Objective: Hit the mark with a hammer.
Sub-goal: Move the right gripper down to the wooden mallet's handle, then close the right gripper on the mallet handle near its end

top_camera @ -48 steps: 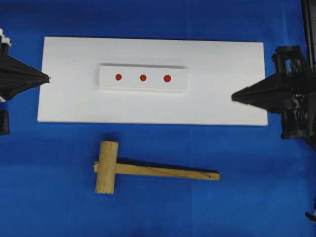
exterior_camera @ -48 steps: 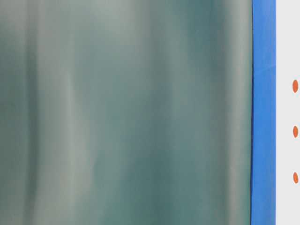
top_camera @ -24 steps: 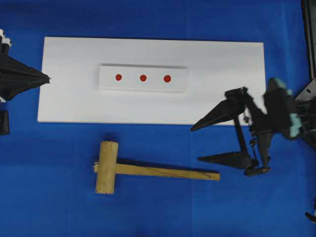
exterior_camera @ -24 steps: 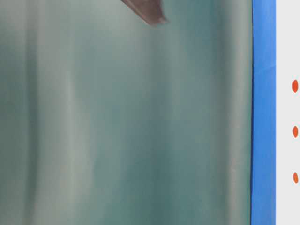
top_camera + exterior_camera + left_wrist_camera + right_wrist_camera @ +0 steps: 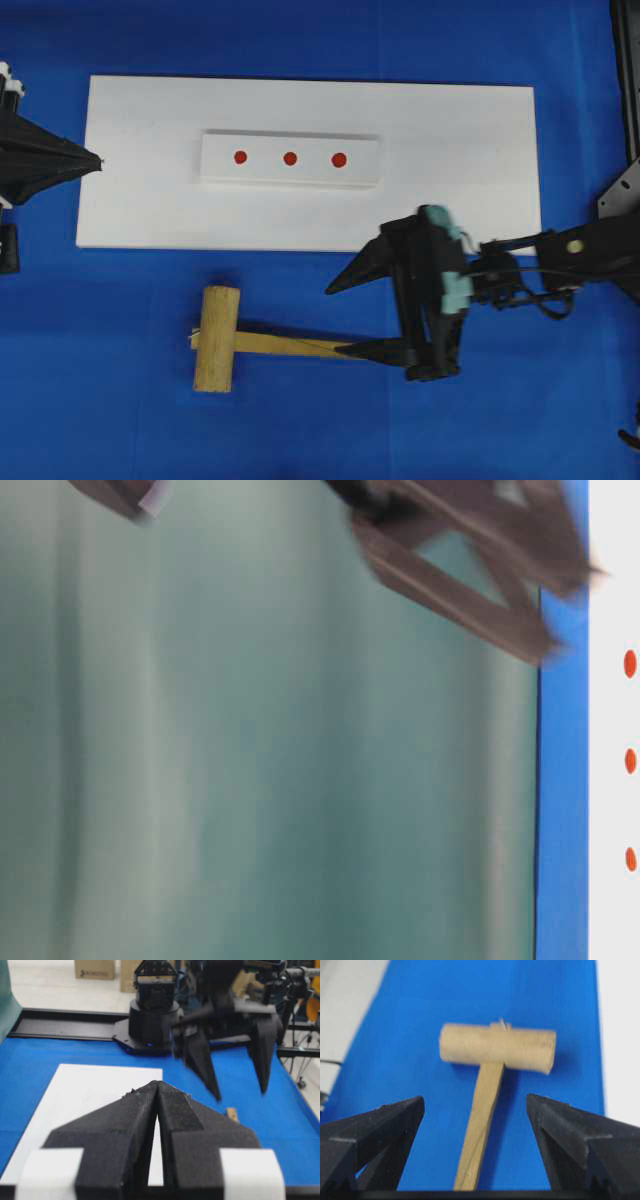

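The flat handle won't roll in the robot's right gripper when the left gripper holds the long head, because the handle's flat sides will rest against the right gripper's fingers.
The hammer, a light wooden mallet, lies on the blue cloth in front of the white board, head at the left and handle pointing right. Three red marks sit in a row on a raised white block on the board. My right gripper is open over the handle's right part, which it partly hides. In the right wrist view the handle runs between the spread fingers of the right gripper, with the head ahead. My left gripper is shut and empty at the board's left edge.
The left wrist view shows the left gripper shut over the board, with the right gripper and the handle end beyond it. The table-level view shows blurred fingers and the marks.
My right arm has swung from the board's right edge down and left to over the hammer handle, and its jaws have opened. The left arm and the hammer have not moved.
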Tool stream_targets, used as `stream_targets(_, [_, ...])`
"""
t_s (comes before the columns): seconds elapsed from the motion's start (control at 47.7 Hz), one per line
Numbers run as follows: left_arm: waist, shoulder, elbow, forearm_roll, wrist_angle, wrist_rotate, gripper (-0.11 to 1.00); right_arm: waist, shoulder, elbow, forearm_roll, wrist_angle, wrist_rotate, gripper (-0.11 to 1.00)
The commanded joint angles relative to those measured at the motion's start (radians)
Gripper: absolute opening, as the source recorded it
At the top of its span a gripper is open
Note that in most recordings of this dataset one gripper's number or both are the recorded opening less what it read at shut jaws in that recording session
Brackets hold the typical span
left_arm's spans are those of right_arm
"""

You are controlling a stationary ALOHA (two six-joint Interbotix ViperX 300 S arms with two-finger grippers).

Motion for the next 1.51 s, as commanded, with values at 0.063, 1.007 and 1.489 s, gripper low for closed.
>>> stream_targets(0.063, [-0.003,0.003,-0.008,-0.002,-0.005,-0.002,0.0,0.012,0.107,-0.075,0.023,-0.008,-0.002,0.86])
stream_targets(1.007, [-0.003,0.003,-0.003,-0.002,-0.006,-0.002,0.0,0.046,0.423,-0.229,0.155,-0.095,-0.014,0.86])
stream_targets(1.489, [-0.002,0.003,-0.003,-0.002,-0.006,-0.002,0.0,0.048,0.449,-0.264,0.156,-0.066,-0.069,0.12])
